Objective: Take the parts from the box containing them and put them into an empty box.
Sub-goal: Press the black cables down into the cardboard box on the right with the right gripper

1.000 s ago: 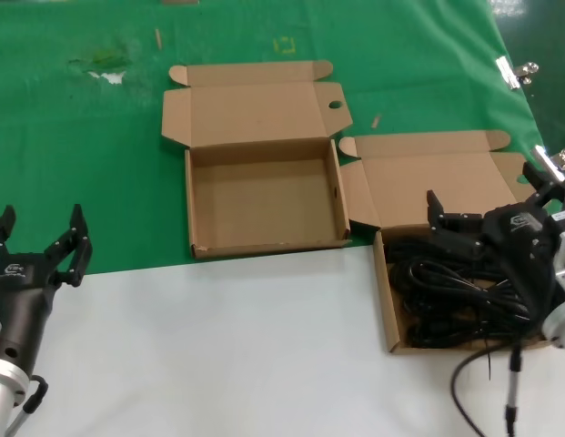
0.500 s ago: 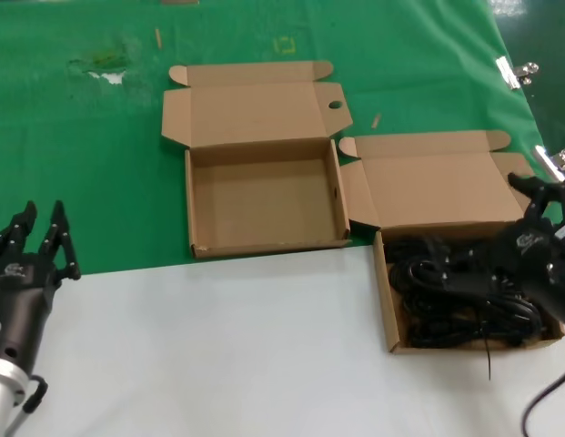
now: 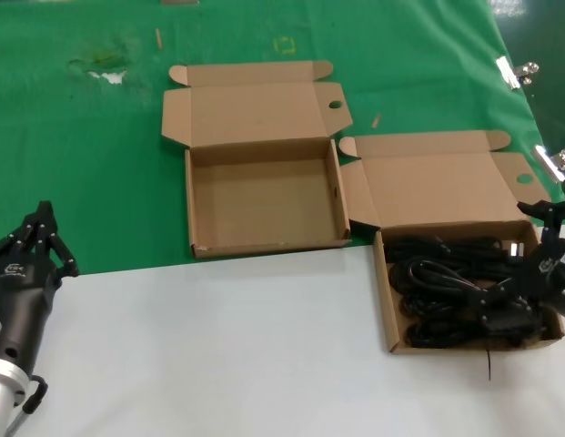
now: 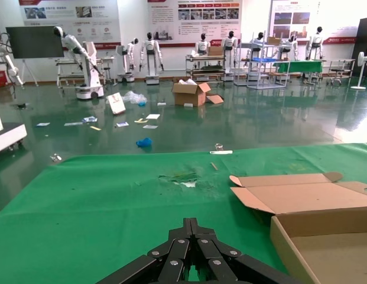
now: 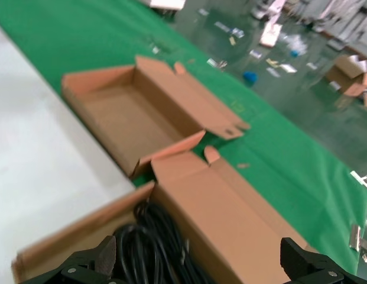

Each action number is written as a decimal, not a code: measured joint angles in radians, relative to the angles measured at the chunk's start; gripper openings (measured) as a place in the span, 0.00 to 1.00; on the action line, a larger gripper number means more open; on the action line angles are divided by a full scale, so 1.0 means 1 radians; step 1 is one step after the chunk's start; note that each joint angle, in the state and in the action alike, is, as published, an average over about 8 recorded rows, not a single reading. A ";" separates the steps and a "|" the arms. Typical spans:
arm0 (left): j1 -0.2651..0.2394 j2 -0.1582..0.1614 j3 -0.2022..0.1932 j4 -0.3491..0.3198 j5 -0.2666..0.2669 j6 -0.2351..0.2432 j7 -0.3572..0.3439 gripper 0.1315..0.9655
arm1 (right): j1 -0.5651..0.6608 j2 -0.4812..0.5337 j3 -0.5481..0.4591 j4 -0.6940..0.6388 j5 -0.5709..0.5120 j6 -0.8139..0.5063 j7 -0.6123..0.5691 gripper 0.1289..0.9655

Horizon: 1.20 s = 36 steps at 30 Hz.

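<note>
The black coiled power cord (image 3: 438,275) will come out all together and stay coiled when the robot lifts it, because the loops (image 5: 139,247) are gathered in a narrow bundle.
Two open brown cardboard boxes lie side by side. The empty box (image 3: 264,196) sits on the green cloth in the middle. The box containing the parts (image 3: 388,300) is at the right and holds several black coiled power cords (image 3: 446,287). My right gripper (image 3: 511,252) is open wide at the right end of that box, low over the cords and holding nothing. In the right wrist view its fingers (image 5: 105,255) straddle the cords (image 5: 153,248), with the empty box (image 5: 121,112) beyond. My left gripper (image 3: 43,214) is shut and empty at the lower left; its closed tips show in the left wrist view (image 4: 191,222).
A green cloth (image 3: 100,155) covers the far half of the table and a white surface (image 3: 218,346) the near half. Metal clips (image 3: 516,71) hold the cloth at the right edge. The empty box's corner (image 4: 325,242) lies to my left gripper's right.
My left gripper has closed from open. My right gripper has moved right and lower over the cord box, staying open.
</note>
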 joint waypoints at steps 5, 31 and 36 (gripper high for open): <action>0.000 0.000 0.000 0.000 0.000 0.000 0.000 0.01 | 0.100 0.026 -0.113 -0.041 -0.081 -0.044 0.063 1.00; 0.000 0.000 0.000 0.000 0.000 0.000 -0.001 0.01 | -0.121 -0.015 0.138 -0.094 -0.632 -0.227 0.429 0.99; 0.000 0.000 0.000 0.000 0.000 0.000 0.000 0.01 | -0.179 -0.038 0.220 -0.100 -0.662 -0.255 0.426 0.95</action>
